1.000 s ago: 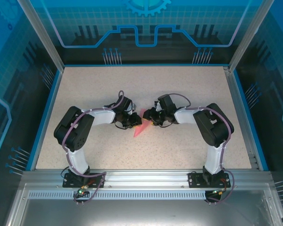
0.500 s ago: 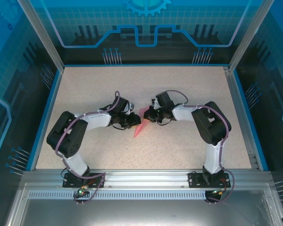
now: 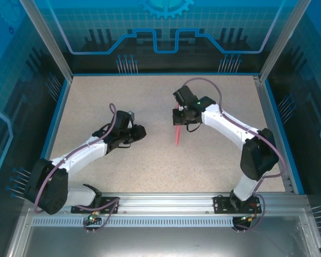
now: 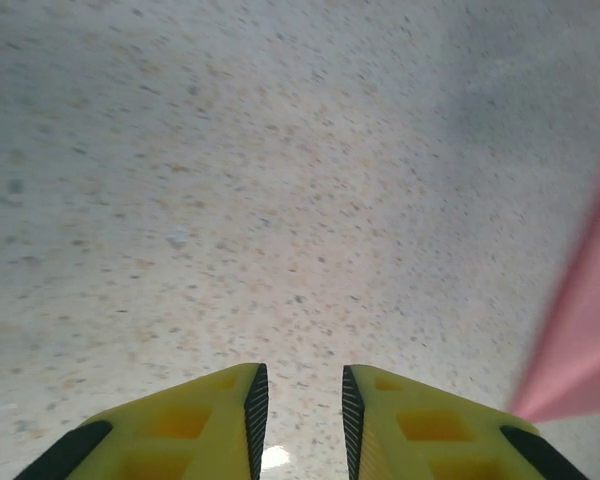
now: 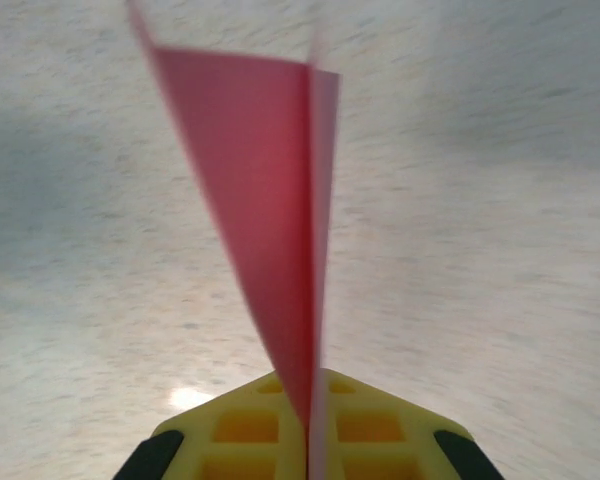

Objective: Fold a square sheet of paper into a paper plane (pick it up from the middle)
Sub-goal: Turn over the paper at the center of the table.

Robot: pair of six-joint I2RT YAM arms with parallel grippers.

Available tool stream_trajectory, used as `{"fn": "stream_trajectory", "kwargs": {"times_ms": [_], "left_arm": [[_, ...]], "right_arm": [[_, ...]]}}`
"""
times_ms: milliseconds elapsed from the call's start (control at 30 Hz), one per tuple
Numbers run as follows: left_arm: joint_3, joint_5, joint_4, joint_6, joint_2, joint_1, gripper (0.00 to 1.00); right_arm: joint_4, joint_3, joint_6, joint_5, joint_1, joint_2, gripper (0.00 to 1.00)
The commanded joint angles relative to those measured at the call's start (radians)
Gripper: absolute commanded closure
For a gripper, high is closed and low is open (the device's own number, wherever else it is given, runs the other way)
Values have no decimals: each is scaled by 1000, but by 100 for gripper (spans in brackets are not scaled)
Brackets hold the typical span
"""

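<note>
Next, my right gripper puts the paper plane down, opens and tips it over flat, because the plane stands edge-on in that gripper with its sides spread [image 5: 242,90].
The paper plane [image 3: 177,134] is a narrow pink-red dart with a centre crease, its sharp tip pointing toward the near edge. My right gripper [image 3: 181,115] is shut on its wide end and holds it above the speckled table [image 3: 214,160]. In the right wrist view the folded paper [image 5: 270,200] rises edge-on out of the closed yellow fingers [image 5: 250,425] of the right gripper [image 5: 307,400]. My left gripper [image 3: 142,131] lies well to the left of the plane, apart from it. Its jaws stand a little apart with nothing between them [image 4: 300,385], and the plane's pink edge [image 4: 585,330] shows at the right.
A blue rim [image 3: 56,120] borders the table on the left, back and right. An aluminium rail [image 3: 166,201] carrying both arm bases runs along the near edge. Dark panels printed with blue graphics, set in metal posts [image 3: 45,37], wall the cell.
The right gripper has shut on the plane and carried it up and toward the back. The left arm has let go, pulled away to the left and risen, its jaws opening slightly.
</note>
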Motion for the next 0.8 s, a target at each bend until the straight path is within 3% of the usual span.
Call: {"fn": "stream_trajectory", "kwargs": {"times_ms": [0,167,367,467,567,600,633,733,767], "left_arm": [[-59,-129,-21,-49,-50,12,71],[-88,-172,-8,-64,-79,19,67],[-145,-214,-21,-89,-143,23,63],[-153,-217,-48,-92,-170,30,62],[-169,-220,-52,-83,-199,31,60],[-171,-224,-54,-80,-204,31,59],[-169,-225,-61,-74,-205,32,59],[-151,-212,-84,-62,-206,34,58],[-149,-205,-80,-63,-206,34,57]], "right_arm": [[-437,111,-25,418,66,60,94],[-582,248,78,501,171,236,92],[-747,497,208,498,280,531,90],[-749,586,218,431,309,633,88],[-671,614,184,340,333,644,66],[-640,605,170,305,336,626,64],[-584,575,146,270,340,586,61],[-347,389,72,114,333,400,35],[-265,311,62,54,322,330,32]]}}
